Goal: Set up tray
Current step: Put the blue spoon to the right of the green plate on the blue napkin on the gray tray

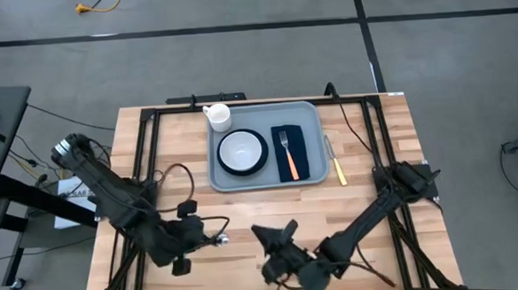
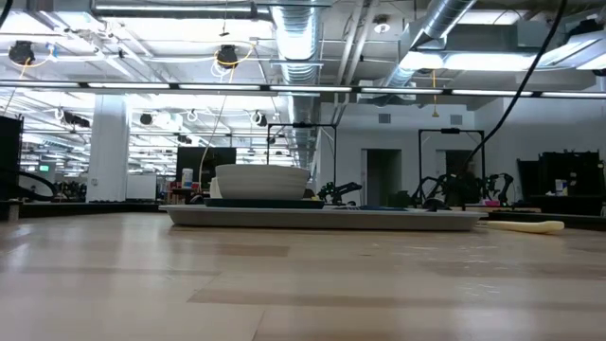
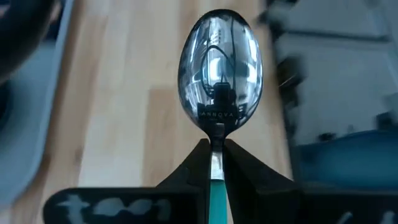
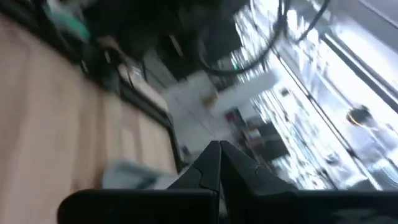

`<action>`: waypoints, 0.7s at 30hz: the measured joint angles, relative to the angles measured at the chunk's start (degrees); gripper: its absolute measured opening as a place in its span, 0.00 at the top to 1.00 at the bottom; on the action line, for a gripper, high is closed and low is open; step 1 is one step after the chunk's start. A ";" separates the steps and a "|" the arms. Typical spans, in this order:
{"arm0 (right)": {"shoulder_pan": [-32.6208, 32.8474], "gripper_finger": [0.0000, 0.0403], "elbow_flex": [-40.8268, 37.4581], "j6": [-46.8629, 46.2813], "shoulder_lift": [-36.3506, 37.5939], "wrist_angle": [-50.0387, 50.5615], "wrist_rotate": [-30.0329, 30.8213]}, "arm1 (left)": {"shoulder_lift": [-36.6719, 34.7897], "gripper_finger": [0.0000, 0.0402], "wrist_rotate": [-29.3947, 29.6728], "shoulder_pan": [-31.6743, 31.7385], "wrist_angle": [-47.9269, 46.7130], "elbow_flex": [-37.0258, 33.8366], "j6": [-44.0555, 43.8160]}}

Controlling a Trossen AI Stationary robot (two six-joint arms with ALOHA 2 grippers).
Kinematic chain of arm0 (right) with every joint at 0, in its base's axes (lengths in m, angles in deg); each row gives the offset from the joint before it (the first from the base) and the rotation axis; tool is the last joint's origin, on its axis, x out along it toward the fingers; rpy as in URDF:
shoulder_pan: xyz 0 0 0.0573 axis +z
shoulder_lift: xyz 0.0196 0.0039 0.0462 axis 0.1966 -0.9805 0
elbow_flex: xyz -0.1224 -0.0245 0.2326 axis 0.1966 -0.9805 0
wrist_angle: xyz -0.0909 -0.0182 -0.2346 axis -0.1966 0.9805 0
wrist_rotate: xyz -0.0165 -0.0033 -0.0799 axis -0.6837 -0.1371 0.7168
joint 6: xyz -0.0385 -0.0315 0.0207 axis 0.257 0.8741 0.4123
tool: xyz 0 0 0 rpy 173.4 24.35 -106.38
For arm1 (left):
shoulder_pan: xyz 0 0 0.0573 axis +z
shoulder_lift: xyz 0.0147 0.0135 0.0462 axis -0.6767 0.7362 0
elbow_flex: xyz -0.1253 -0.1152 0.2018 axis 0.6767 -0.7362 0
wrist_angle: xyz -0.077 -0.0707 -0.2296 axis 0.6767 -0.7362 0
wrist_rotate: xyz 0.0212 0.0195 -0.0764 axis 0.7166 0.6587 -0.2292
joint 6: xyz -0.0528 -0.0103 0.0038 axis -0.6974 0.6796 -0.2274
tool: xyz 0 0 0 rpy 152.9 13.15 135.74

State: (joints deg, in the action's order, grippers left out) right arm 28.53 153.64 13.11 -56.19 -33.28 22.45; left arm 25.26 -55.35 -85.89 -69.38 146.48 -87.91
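Note:
The napkin (image 1: 300, 145) is on my right gripper's side and my left gripper is holding the spoon, so my right gripper should open and grab the spoon by its bowl (image 3: 221, 68).
The grey-blue tray (image 1: 314, 173) lies at the table's far middle. It holds a white cup (image 1: 218, 117), a white bowl on a dark plate (image 1: 242, 151), and a dark napkin (image 1: 300, 152) with an orange-handled fork (image 1: 287, 154). My left gripper (image 1: 213, 241) is at the near left, shut on a shiny spoon (image 3: 219, 68) with a teal handle (image 3: 217, 199). My right gripper (image 1: 268, 233) is at the near middle, shut with nothing in it (image 4: 219, 149). My left gripper pinches the spoon's neck (image 3: 216, 134), just behind its bowl, between its two fingers. The handle runs back between the fingers and the bowl sticks out ahead of them, its rounded back showing. The spoon is lifted clear of the table.
A knife with a yellow handle (image 1: 338, 167) lies on the table just right of the tray, also seen in the low view (image 2: 525, 225). Bare wood spans the table's near half (image 1: 245, 208) between the tray and my grippers. Black frame rails run along both sides.

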 joint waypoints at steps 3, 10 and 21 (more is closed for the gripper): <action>0.91 1.00 0.00 0.68 0.02 -6.04 -5.16 | -2.10 0.97 -1.04 -0.16 6.80 0.03 6.39; 0.93 0.97 2.64 0.56 0.00 -7.47 -12.61 | -2.80 0.97 -3.79 -0.14 11.12 0.07 10.11; -0.57 0.75 5.07 -8.19 -0.11 4.34 -23.06 | -2.82 0.97 -3.84 -0.10 11.32 0.07 10.15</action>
State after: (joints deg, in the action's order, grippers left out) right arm 27.96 158.72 4.92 -56.30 -28.94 -0.61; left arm 22.44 -59.19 -85.99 -58.07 146.55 -77.77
